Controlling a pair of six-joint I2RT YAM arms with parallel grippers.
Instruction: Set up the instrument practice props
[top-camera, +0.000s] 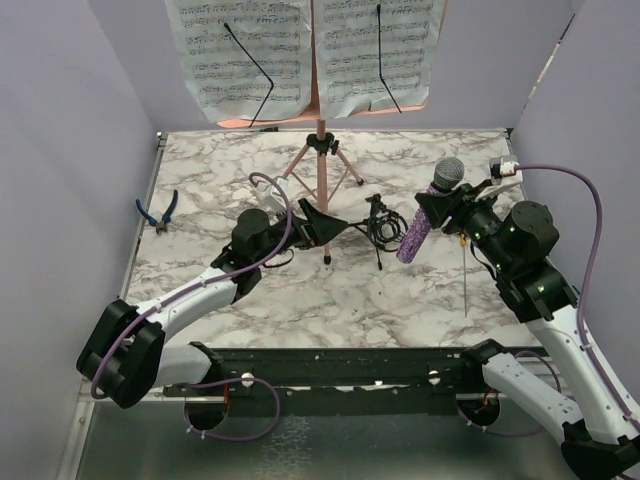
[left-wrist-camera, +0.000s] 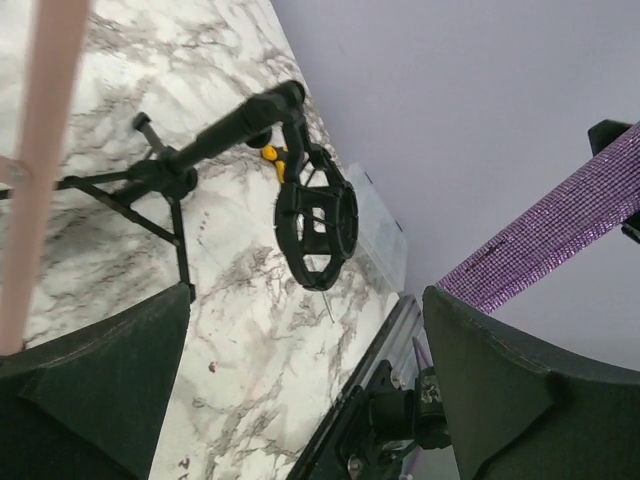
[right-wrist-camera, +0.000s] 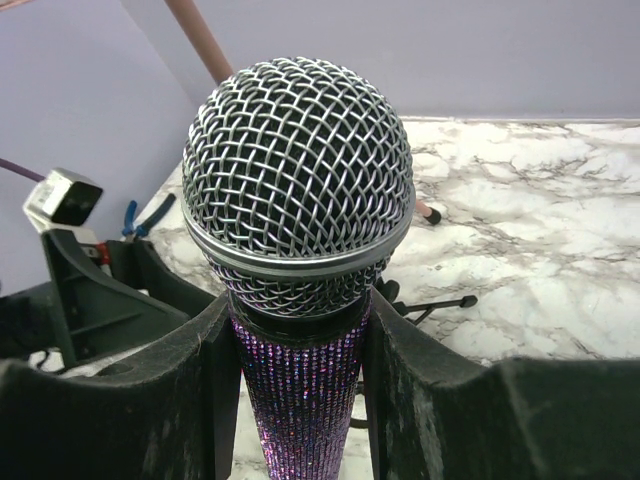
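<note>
Next, I back off and come round the near side of the leg to take the microphone's lower end (top-camera: 408, 248), because the music stand's front leg (top-camera: 322, 185) crowds my left gripper.
The pink music stand (top-camera: 321, 168) stands on its tripod legs at the back middle, with two white sheet-music pages (top-camera: 255, 50) on its desk. Just in front of it is the small black tripod shock-mount (top-camera: 378, 226), whose ring (left-wrist-camera: 318, 228) shows ahead in the left wrist view. My left gripper (top-camera: 326, 228) is open beside the stand's pole and left of the mount, with nothing between its fingers (left-wrist-camera: 110, 380). My right gripper (top-camera: 441, 207) is shut on the glittery purple microphone (top-camera: 428, 212), mesh head up (right-wrist-camera: 298, 170), held tilted above the table right of the mount.
Blue-handled pliers (top-camera: 157, 210) lie near the left wall. A yellow-handled screwdriver (top-camera: 466, 272) lies on the marble under my right arm. Purple walls close in three sides. A black rail (top-camera: 330, 365) runs along the near edge.
</note>
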